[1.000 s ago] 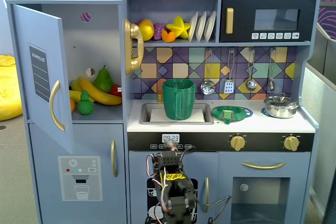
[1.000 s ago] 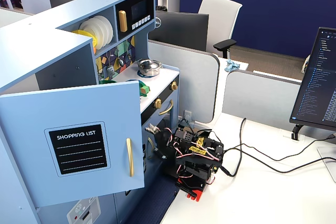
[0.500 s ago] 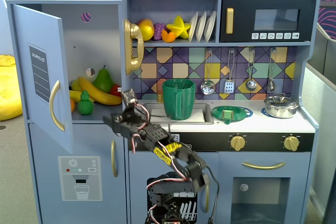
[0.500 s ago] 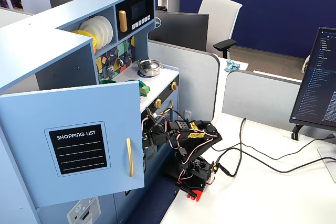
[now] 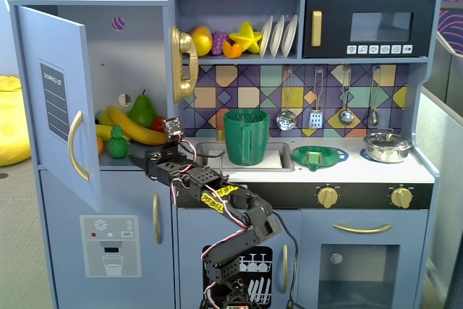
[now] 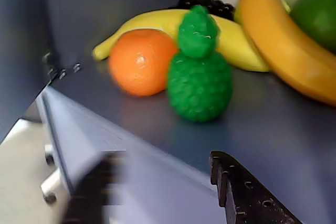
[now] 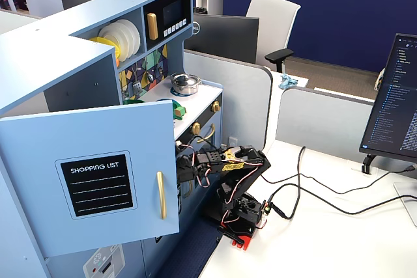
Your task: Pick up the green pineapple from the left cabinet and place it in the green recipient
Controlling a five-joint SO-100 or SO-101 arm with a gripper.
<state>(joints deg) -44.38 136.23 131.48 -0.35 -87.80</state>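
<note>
I expect the green pineapple to come free when I lift it and leave the bananas lying where they are, because it stands upright in front of them.
The green pineapple stands upright on the shelf of the left cabinet, whose blue door is swung open. In the wrist view the pineapple stands beside an orange, ahead of my gripper. The gripper is open and empty. One finger shows sharp; the other is blurred at the lower left. In a fixed view the gripper is at the shelf's front edge, just right of and below the pineapple. The green recipient stands in the sink.
Bananas, a green pear and the orange crowd the shelf around the pineapple. A flat green strainer dish and a silver pot sit on the counter. The open door hides the shelf in another fixed view.
</note>
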